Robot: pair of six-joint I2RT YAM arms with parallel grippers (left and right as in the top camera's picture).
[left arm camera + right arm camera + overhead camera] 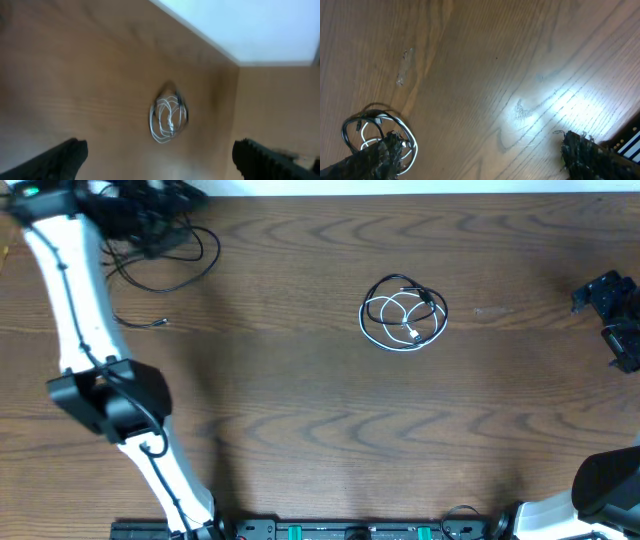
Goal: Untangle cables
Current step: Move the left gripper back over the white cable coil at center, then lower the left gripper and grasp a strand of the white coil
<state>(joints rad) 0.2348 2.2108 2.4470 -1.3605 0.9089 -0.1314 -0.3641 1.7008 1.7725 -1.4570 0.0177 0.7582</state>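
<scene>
The coil is clear of the loose black cable (pixel 196 277). My left gripper should keep going toward the coil until its fingers close on the black cord (pixel 428 288).
A small coil of cables (pixel 403 313), one white cord looped together with a black one, lies on the wooden table (pixel 300 410) right of the middle. Another long black cable (pixel 214 250) sprawls loose at the far left, its plug end (pixel 160 323) lying apart. My left gripper (pixel 170 225) hangs open over that loose cable. In the blurred left wrist view the coil (pixel 169 119) is far ahead of the spread fingers (pixel 62 159). My right gripper (pixel 608 318) stands open at the right edge, away from the coil (pixel 375 132), with nothing between its fingers (pixel 590 157).
The white left arm (pixel 70 310) runs along the table's left side, its elbow (pixel 110 395) high over the wood. The arm bases and their thicker black leads (pixel 330 530) line the front edge. The table's far edge (pixel 200 35) shows in the left wrist view.
</scene>
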